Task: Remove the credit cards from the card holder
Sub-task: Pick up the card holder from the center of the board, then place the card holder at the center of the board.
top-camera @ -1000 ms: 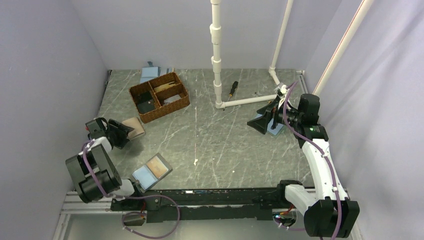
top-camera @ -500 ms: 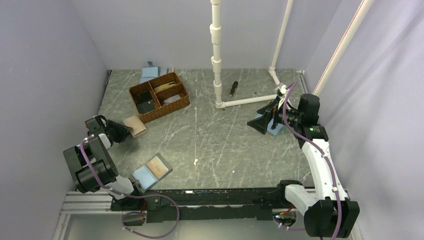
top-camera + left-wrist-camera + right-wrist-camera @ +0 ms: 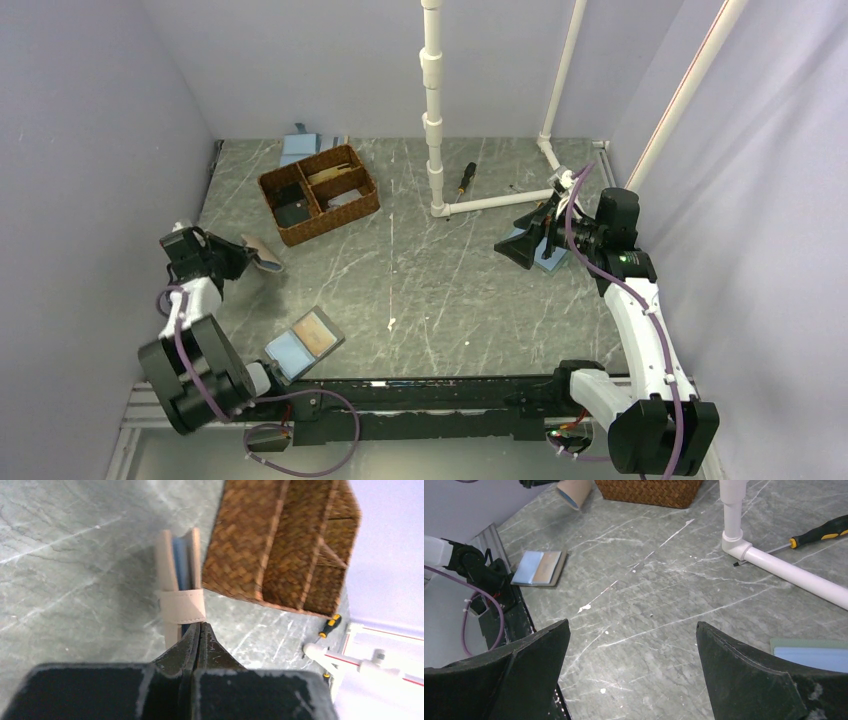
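Observation:
The card holder is held by its edge (image 3: 183, 607) in my left gripper's fingers, and the table's middle (image 3: 406, 286) is open. I keep carrying the card holder there with that gripper until it rests on that spot.
The card holder (image 3: 263, 250) is closed: tan covers, a light-blue layer between them and a tan strap across. My left gripper (image 3: 245, 255) is shut on its near edge just below the strap and holds it on edge, off the table, beside the wicker basket (image 3: 318, 192). In the left wrist view the card holder (image 3: 180, 580) stands straight ahead of the closed fingertips (image 3: 199, 626). No credit cards show apart from it. My right gripper (image 3: 520, 248) hangs open at the right, nothing between its fingers (image 3: 631, 625). The card holder (image 3: 574, 492) shows far off in that view.
An open folder with one blue and one brown half (image 3: 305, 340) lies near the front left. A light-blue folder (image 3: 811, 657) lies under the right gripper. White pipe (image 3: 432, 110) rises at the back, a screwdriver (image 3: 465, 178) beside it. Another blue folder (image 3: 298, 147) lies behind the basket.
My left gripper closed on the card holder and drew back to the left, tipping it up from flat onto its edge. The right arm has not moved.

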{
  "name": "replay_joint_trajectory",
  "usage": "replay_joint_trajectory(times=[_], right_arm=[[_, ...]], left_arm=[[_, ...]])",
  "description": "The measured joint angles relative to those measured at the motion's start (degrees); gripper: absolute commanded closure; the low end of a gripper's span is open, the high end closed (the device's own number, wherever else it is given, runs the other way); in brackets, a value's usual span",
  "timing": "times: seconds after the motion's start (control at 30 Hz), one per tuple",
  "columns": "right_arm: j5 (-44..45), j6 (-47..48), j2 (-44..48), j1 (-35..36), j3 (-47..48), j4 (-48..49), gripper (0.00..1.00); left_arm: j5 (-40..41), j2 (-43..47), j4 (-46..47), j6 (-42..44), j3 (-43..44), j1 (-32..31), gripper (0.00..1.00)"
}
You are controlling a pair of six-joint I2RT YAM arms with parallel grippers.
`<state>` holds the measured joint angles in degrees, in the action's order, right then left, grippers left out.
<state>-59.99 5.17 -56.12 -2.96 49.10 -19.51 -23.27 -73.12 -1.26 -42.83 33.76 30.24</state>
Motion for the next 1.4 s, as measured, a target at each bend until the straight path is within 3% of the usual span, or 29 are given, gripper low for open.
replay_joint_trajectory(times=[0.23,0.43,0.67,0.8,1.0,1.23,1.4], right_arm=[[0.0,0.3,0.0,0.0,0.0,-0.2,0.00],[0.0,0.8,-0.2,0.0,0.0,-0.2,0.00],[0.1,1.4,-1.4,0.0,0.0,-0.6,0.00],[0.0,2.2,-2.5,0.0,0.0,-1.1,0.00],[0.1,3.6,-4.8,0.1,0.0,-2.1,0.00],[0.5,4.5,-5.2,0.1,0.0,-2.8,0.00],[0.9,4.8,-6.0,0.1,0.0,-3.2,0.00]], left_arm=[[-2.1,14.9,-11.7,0.3,0.0,-0.9,1.00],[-4.8,18.3,-23.6,1.5,1.6,-6.5,1.00],[-2.1,17.9,-29.1,1.6,6.2,-31.8,1.00],[4.2,12.8,-30.3,1.9,13.7,-47.2,1.00],[18.9,-4.7,-33.0,4.8,29.7,-66.3,1.00],[32.1,-21.3,-38.2,9.1,42.6,-76.1,1.00],[37.5,-26.9,-40.3,10.5,46.3,-79.8,1.00]])
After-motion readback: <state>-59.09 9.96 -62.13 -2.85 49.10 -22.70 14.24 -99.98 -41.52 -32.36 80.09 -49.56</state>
